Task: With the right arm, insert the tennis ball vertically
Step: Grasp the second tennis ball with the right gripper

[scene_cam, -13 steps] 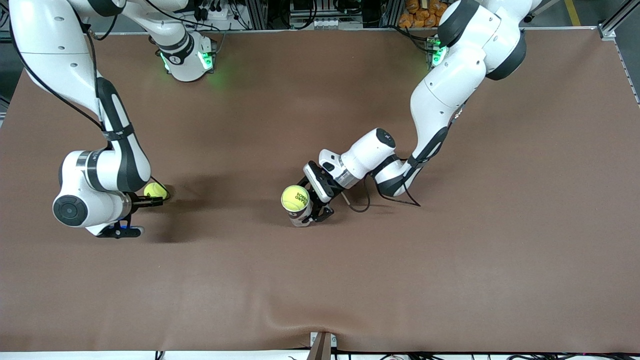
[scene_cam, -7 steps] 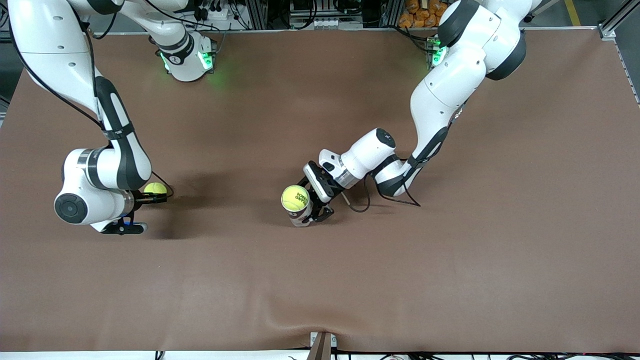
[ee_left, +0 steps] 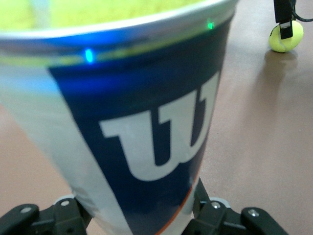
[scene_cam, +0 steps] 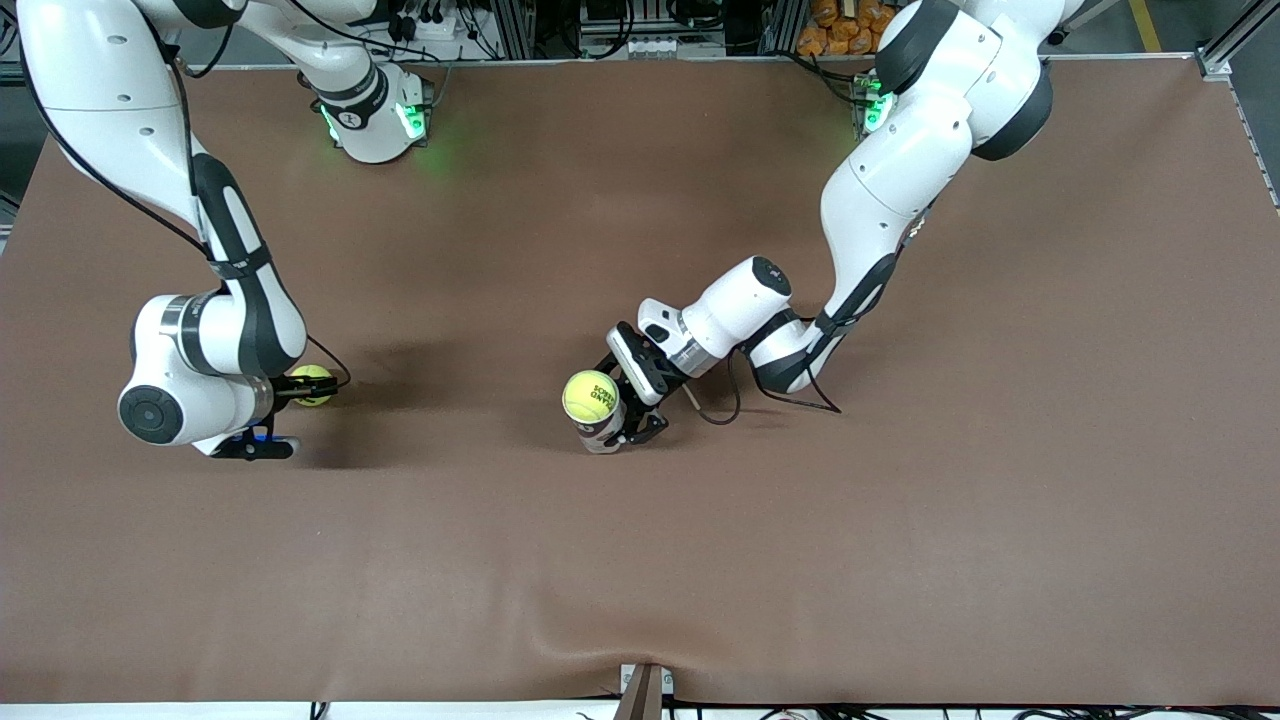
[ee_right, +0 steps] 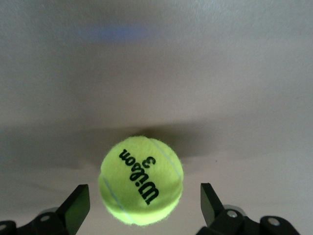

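Note:
The can's lower end (scene_cam: 602, 443) looks pale below the ball in its opening (scene_cam: 590, 396), so that ball will slide farther down when the robot pushes the tennis ball in.
A yellow tennis ball (scene_cam: 312, 385) lies on the brown table toward the right arm's end. It also shows in the right wrist view (ee_right: 142, 186). My right gripper (scene_cam: 300, 390) is low at the table and open, with one finger on each side of the ball (ee_right: 144, 205) and a gap on both sides. My left gripper (scene_cam: 618, 420) is shut on an upright blue and white ball can (scene_cam: 600, 432) at the table's middle. The can fills the left wrist view (ee_left: 137, 127). A second tennis ball (scene_cam: 590, 395) sits in the can's mouth.
The brown table cloth (scene_cam: 900, 520) has a raised fold at its edge nearest the front camera (scene_cam: 640, 640). The left wrist view shows the loose ball (ee_left: 286, 36) with a right gripper finger over it, farther off.
The right arm's wrist has shifted a little toward the table's middle and the gripper sits closer round the loose ball. The left arm and the can have not moved.

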